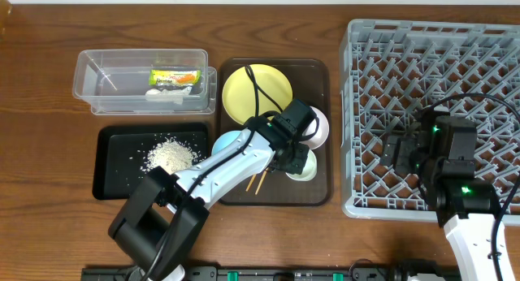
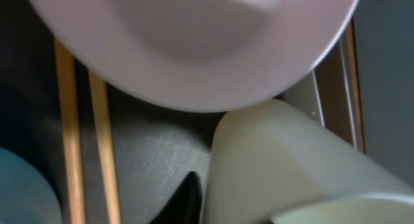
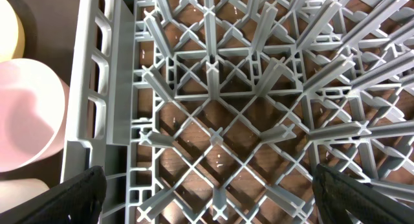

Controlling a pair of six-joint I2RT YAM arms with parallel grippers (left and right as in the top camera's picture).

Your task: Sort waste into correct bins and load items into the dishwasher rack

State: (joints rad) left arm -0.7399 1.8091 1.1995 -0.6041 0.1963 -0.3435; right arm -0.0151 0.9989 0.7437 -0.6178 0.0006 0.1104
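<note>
The robot's left gripper should pick up the small white cup (image 1: 306, 169) and pass it over before the right gripper loads it, because the dishwasher rack (image 1: 406, 86) is under the right gripper.
My left gripper (image 1: 294, 155) is down on the brown serving tray at the small white cup (image 1: 304, 167). In the left wrist view one black finger (image 2: 191, 198) presses the cup's outer wall (image 2: 278, 159); the other finger is hidden. The white bowl (image 1: 318, 127) (image 2: 194, 43) lies just beyond, with the wooden chopsticks (image 1: 258, 183) (image 2: 71, 133) and the light blue bowl (image 1: 227, 141) (image 2: 19, 191) to the left. The yellow plate (image 1: 248, 90) sits at the tray's back. My right gripper (image 1: 402, 151) (image 3: 207, 191) hangs open and empty over the grey dishwasher rack (image 1: 406, 37) (image 3: 213, 68).
The clear tub (image 1: 89, 70) at back left holds the green-and-orange wrapper (image 1: 175, 76). The black tray (image 1: 110, 179) in front of it holds the heap of rice scraps (image 1: 171, 155). The brown serving tray (image 1: 321, 192) lies between the bins and the rack.
</note>
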